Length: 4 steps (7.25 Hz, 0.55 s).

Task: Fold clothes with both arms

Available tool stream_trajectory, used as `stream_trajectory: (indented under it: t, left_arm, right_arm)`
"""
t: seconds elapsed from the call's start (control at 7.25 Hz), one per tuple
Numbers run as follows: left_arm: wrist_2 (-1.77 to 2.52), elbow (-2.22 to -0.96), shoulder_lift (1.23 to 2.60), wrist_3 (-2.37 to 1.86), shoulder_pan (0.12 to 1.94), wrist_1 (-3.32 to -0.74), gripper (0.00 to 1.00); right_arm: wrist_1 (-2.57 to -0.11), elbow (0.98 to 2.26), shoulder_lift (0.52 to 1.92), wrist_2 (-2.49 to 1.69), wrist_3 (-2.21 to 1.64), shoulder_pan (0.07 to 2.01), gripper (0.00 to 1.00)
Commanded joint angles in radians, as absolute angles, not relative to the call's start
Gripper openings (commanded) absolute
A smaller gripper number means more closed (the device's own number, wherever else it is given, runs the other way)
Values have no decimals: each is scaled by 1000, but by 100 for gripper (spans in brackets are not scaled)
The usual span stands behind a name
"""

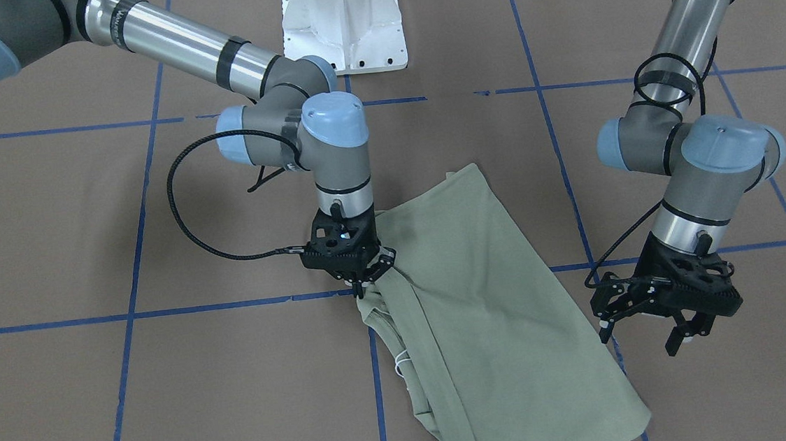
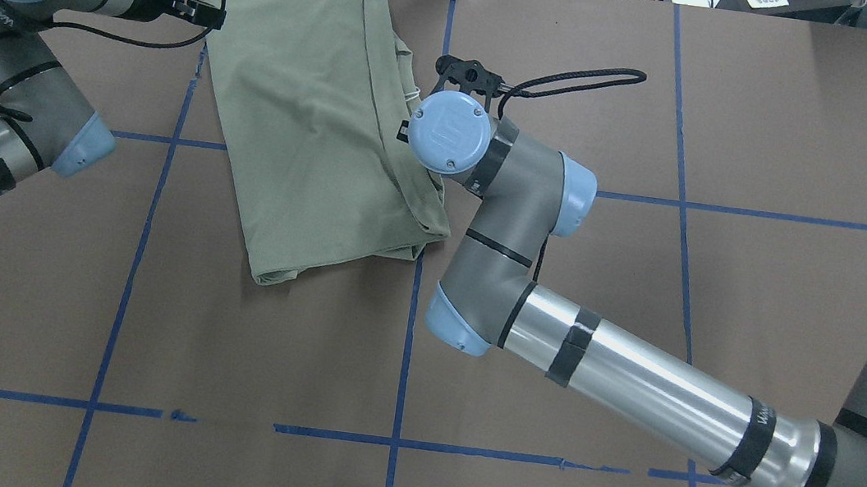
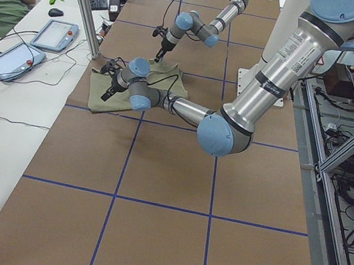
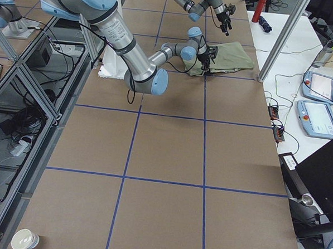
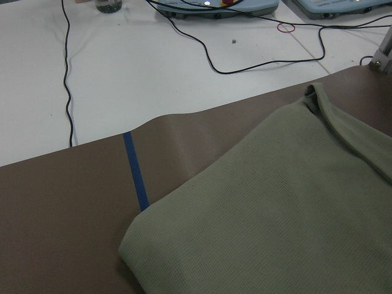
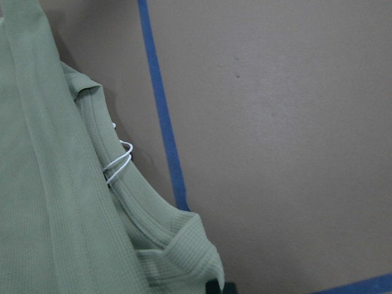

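My right gripper should go on pulling the shirt's bunched edge that it is holding beside clear table until the shirt lies straight in front of the white base, and then let go.
The pale sage-green shirt lies folded into a long panel on the brown table, and it also shows in the overhead view. Its ribbed neck and white tag loop lie along one edge. My right gripper points down and is shut on the shirt's bunched edge by the neck; the wrist hides it from overhead. My left gripper is open and empty, just off the shirt's opposite long edge, above the table. In the left wrist view the shirt's corner is close below.
The white pedestal base stands at the robot's side of the table. Blue tape lines grid the brown surface. Beyond the far edge is a white bench with cables and teach pendants, and an operator sits there.
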State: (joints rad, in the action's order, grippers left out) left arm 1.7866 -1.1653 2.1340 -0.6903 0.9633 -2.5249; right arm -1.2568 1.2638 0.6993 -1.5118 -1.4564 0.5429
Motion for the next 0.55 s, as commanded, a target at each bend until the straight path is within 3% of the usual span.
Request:
stream_trajectory:
  t: [0.0,0.41]
  left_arm:
    - [1787,-1166,2134,-690,962,-2526,100]
    - [1787,-1164,2134,-690,956,-2533,100]
  right_arm:
    - [-1324,1498,866,-1499,-1459,499,0]
    - [-1383,1800,1108,-1407,-1468,394,0]
